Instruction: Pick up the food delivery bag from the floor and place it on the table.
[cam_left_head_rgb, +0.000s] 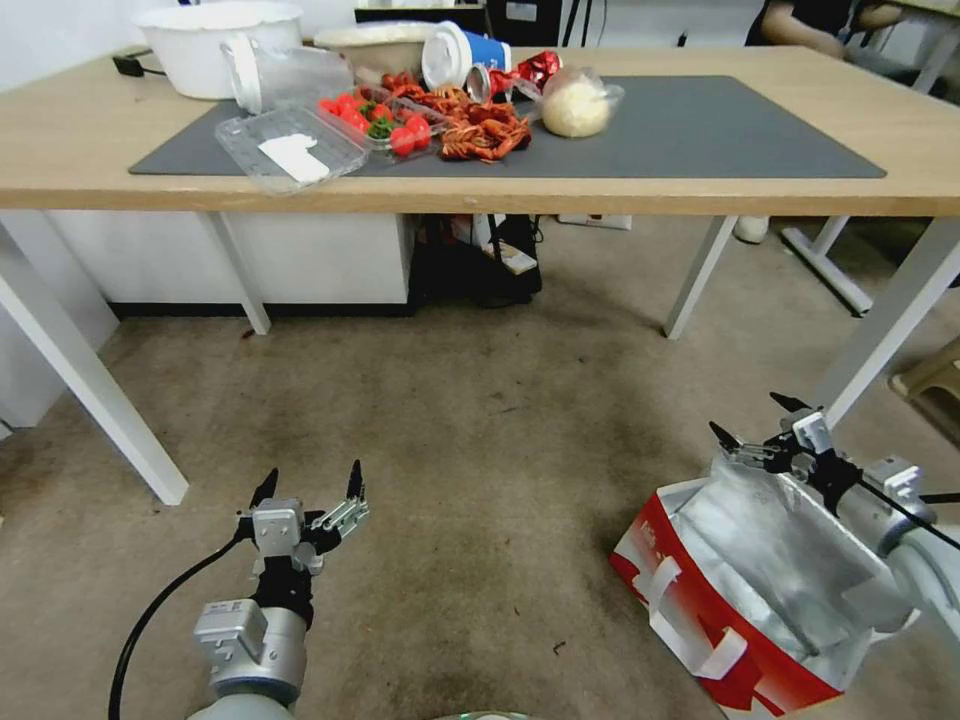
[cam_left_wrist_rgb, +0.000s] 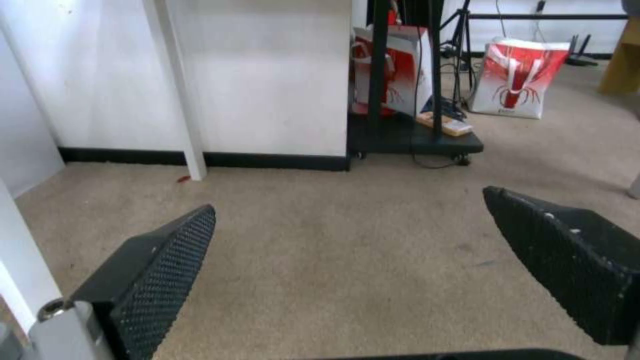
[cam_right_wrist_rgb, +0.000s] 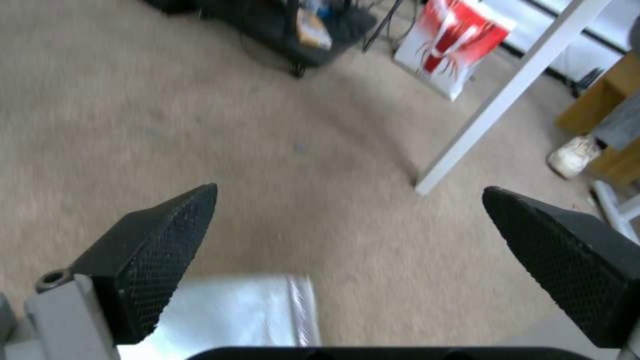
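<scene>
The foil-lined walls (cam_left_head_rgb: 774, 534) stay wide apart by themselves, so I expect the food delivery bag (cam_left_head_rgb: 702, 606) to remain open when the robot lifts it by its rim and carries it.
The food delivery bag (cam_left_head_rgb: 740, 590) stands open on the floor (cam_left_head_rgb: 480, 420) at the lower right, with a red side panel, white handles and silver foil lining. My right gripper (cam_left_head_rgb: 752, 417) hovers open just above the bag's far rim, holding nothing. In the right wrist view the gripper (cam_right_wrist_rgb: 350, 190) spreads wide over the carpet, with the bag's foil edge (cam_right_wrist_rgb: 233, 310) just under it. My left gripper (cam_left_head_rgb: 310, 482) hangs open and empty over bare carpet at the lower left, also wide apart in the left wrist view (cam_left_wrist_rgb: 350, 200). The table (cam_left_head_rgb: 80, 150) spans the top with its dark grey mat (cam_left_head_rgb: 700, 130).
The mat holds clear plastic boxes (cam_left_head_rgb: 290, 145), tomatoes, crayfish (cam_left_head_rgb: 485, 125), a cup and a bagged bun (cam_left_head_rgb: 577, 105), with a white bowl (cam_left_head_rgb: 215, 40) on the bare wood to its left. White table legs (cam_left_head_rgb: 90, 390) (cam_left_head_rgb: 895, 310) flank the floor space. A black cart and other red-and-white bags (cam_left_wrist_rgb: 517, 77) stand beyond.
</scene>
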